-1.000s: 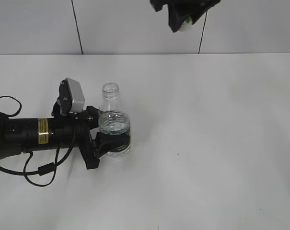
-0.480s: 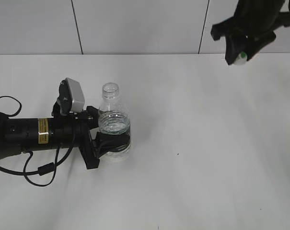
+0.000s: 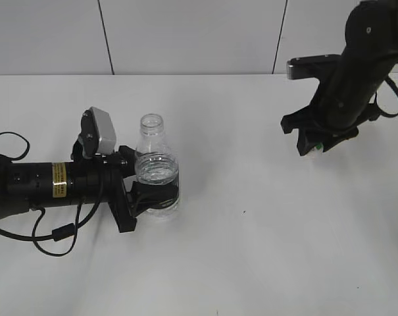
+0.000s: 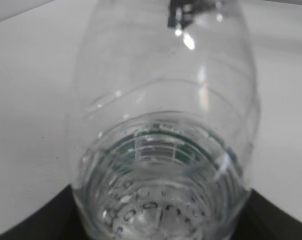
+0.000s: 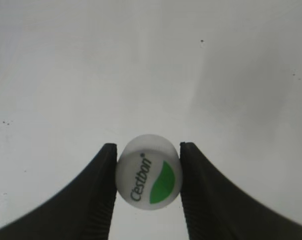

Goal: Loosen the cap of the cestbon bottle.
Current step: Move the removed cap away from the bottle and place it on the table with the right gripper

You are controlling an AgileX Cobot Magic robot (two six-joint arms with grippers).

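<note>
The robot's right gripper has the cap held lettering up [image 5: 149, 172] over clear white table and should go on lowering the cap until it touches the tabletop [image 3: 302, 180], then let go of it there.
The cestbon bottle [image 3: 156, 172] stands upright at the table's left, its neck open with no cap on it. My left gripper [image 3: 145, 197] is shut on its lower body. In the left wrist view the clear bottle [image 4: 163, 125] fills the frame between the dark jaws, with a bit of green label seen through it. My right gripper [image 3: 312, 146] is shut on the cap [image 3: 315, 149], low over the table at the right. In the right wrist view the cap [image 5: 149, 172], white with a green leaf mark and "Cestbon" lettering, sits squeezed between the two black fingers.
The white table [image 3: 251, 250] runs out in front and between the arms. A grey panelled wall [image 3: 185, 33] stands behind. Black cables [image 3: 47, 237] trail by the left arm at the left edge.
My right gripper has carried the cap from high at the top middle to the right and then down, close over the table. The left gripper and bottle have not moved.
</note>
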